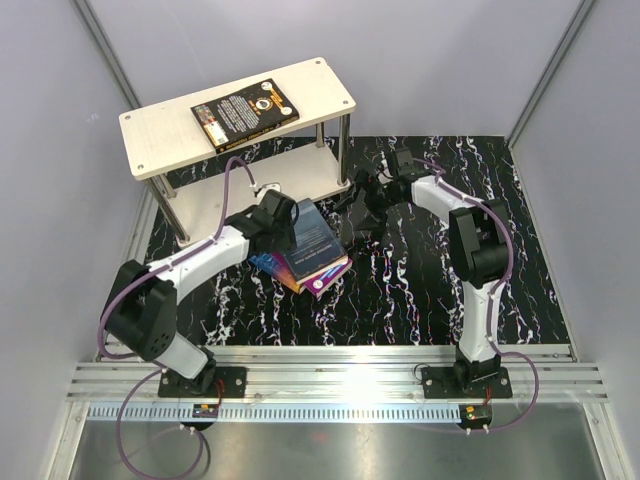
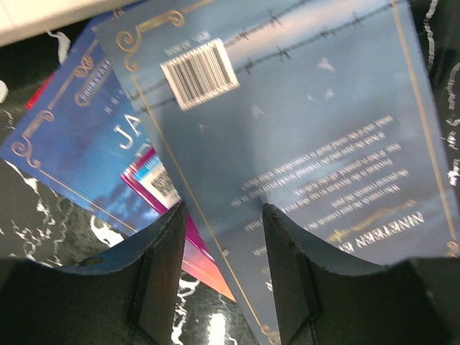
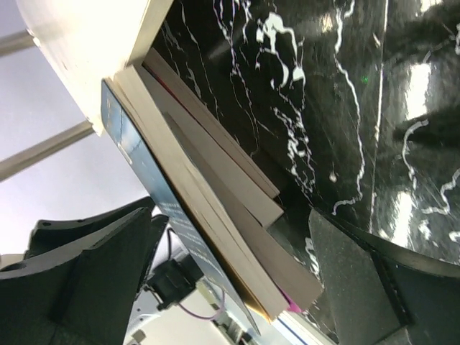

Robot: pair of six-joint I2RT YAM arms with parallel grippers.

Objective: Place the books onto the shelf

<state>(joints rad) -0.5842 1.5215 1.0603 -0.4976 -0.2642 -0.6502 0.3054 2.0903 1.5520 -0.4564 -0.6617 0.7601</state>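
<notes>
The top blue book's far end [image 1: 304, 207] rests against the shelf, so the robot's right gripper should take hold of the page edge [image 3: 203, 195] and pull the book clear for the left gripper.
A black book [image 1: 245, 110] lies flat on the top board of the pale shelf [image 1: 160, 135]. The other books sit in a skewed stack on the marbled table in front of the shelf. The top blue book [image 1: 315, 235] [image 2: 302, 129] is tilted up off another blue book [image 2: 79, 144] and a purple one [image 2: 198, 248]. My left gripper [image 1: 283, 222] [image 2: 223, 207] is at the stack's left side, its jaws partly closed, with the top book's edge running between them. My right gripper [image 1: 362, 205] [image 3: 230, 215] stands open beside the stack's page edges [image 3: 215, 215], not touching them.
The shelf's lower board [image 3: 86, 43] meets the far end of the stack. Silver posts [image 1: 344, 150] stand at the shelf's corners. Grey walls close in the black marbled table [image 1: 420, 290] on three sides. An aluminium rail [image 1: 330, 380] with the arm bases runs along the near edge.
</notes>
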